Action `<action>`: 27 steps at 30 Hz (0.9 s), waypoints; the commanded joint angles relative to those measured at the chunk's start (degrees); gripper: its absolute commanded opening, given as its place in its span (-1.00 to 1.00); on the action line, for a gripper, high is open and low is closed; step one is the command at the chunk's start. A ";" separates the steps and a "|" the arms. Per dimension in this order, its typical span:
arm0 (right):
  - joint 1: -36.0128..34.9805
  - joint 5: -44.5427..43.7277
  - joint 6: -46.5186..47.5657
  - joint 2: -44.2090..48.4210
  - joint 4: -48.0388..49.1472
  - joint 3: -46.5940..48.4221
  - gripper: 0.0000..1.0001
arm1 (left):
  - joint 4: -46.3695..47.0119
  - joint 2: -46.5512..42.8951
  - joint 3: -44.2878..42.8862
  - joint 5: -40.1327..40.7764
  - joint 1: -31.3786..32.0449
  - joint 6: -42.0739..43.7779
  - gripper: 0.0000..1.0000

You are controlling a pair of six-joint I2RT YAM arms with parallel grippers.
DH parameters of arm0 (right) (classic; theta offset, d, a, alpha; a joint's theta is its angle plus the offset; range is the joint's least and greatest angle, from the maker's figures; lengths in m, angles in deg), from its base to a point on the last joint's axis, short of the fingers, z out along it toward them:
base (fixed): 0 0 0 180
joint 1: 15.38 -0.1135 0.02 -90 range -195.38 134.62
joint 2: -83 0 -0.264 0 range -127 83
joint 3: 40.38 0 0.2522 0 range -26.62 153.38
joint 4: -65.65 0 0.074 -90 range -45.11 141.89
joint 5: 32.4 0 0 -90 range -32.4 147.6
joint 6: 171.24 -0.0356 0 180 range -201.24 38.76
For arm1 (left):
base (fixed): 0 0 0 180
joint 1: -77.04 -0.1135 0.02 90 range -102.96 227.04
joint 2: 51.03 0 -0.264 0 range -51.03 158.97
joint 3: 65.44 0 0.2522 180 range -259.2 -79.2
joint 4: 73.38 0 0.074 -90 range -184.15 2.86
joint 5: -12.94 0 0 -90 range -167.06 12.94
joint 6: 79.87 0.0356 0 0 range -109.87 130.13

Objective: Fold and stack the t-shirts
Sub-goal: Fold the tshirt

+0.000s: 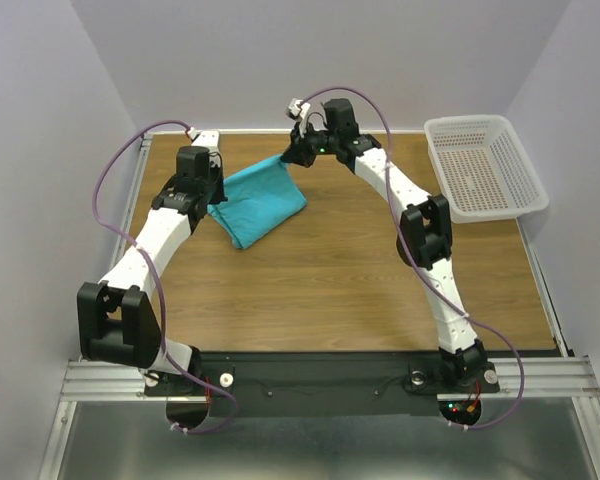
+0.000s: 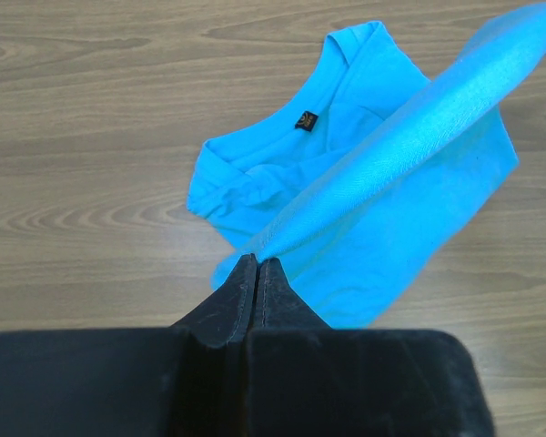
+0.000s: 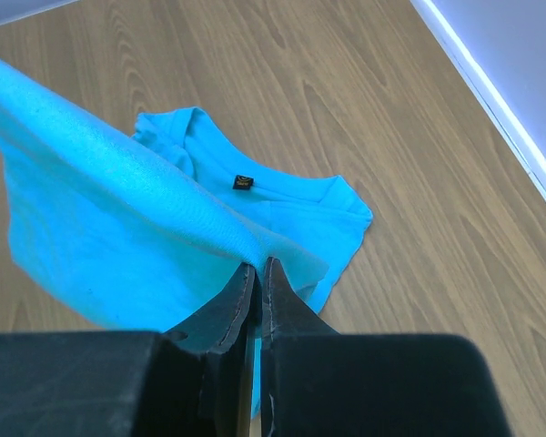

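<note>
I go on moving my left gripper over the collar (image 2: 275, 126), as the raised hem (image 2: 391, 164) is pulled tight along it, and let go once the hem covers the collar.
One turquoise t-shirt (image 1: 258, 203) lies toward the back left of the wooden table, partly lifted. My left gripper (image 1: 213, 200) pinches its left corner and my right gripper (image 1: 290, 155) pinches its far-right corner, so a band of cloth is stretched taut between them above the rest. In the left wrist view the gripper (image 2: 257, 261) is shut on the raised hem of the t-shirt (image 2: 409, 137), with the collar and its small dark label lying flat below. In the right wrist view the gripper (image 3: 258, 266) is likewise shut on the t-shirt (image 3: 100, 164).
A white perforated basket (image 1: 483, 167) stands at the back right corner of the table (image 1: 340, 290). White walls close in the back and both sides. A black rail with both arm bases runs along the near edge.
</note>
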 commanded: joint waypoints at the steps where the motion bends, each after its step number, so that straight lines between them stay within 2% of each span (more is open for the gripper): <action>1: -0.90 -3.84 -2.21 -0.32 6.98 2.23 -0.99 | 4.26 0.37 -1.43 0.43 -1.79 1.25 -1.00; 18: -2.74 -14.21 -7.66 -4.89 15.77 1.96 -0.99 | 7.51 8.54 -2.58 -0.10 -5.31 1.43 -1.00; 27: -3.36 -16.32 -9.15 -6.74 18.15 2.31 -0.99 | 8.66 10.74 -2.75 0.78 -6.81 1.08 -1.00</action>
